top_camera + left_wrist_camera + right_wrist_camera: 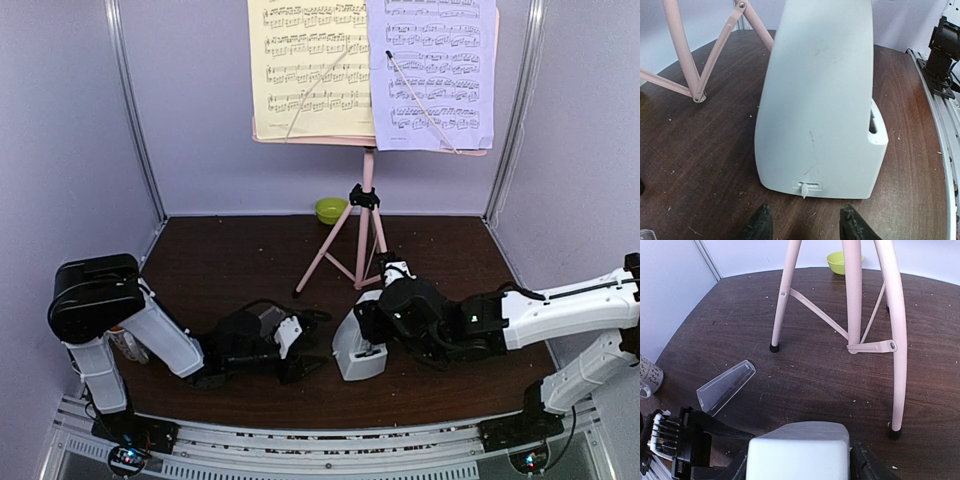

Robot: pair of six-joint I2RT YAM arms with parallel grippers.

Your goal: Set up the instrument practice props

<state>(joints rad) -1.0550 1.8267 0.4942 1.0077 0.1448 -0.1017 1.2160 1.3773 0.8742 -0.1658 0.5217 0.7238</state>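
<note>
I should first use my right gripper to move the metronome's base (362,368) closer to my left gripper's open fingers, because the white knob on the metronome's side (804,190) is beyond them.
The pink tripod music stand (365,215) stands at the back of the table. A yellow sheet (308,65) and a lavender sheet (432,70) rest on its desk. The pale-grey metronome (356,358) stands upright at the front middle. My right gripper (802,465) is shut on the metronome's top (799,447). My left gripper (807,225) is open, low on the table, just short of the metronome's base (820,110). The clear cover (725,385) lies flat on the table, off the metronome.
A lime-green bowl (331,209) sits at the back behind the stand and also shows in the right wrist view (842,261). A white mug (647,377) stands at the far left by the left arm. The stand's legs (697,75) spread behind the metronome.
</note>
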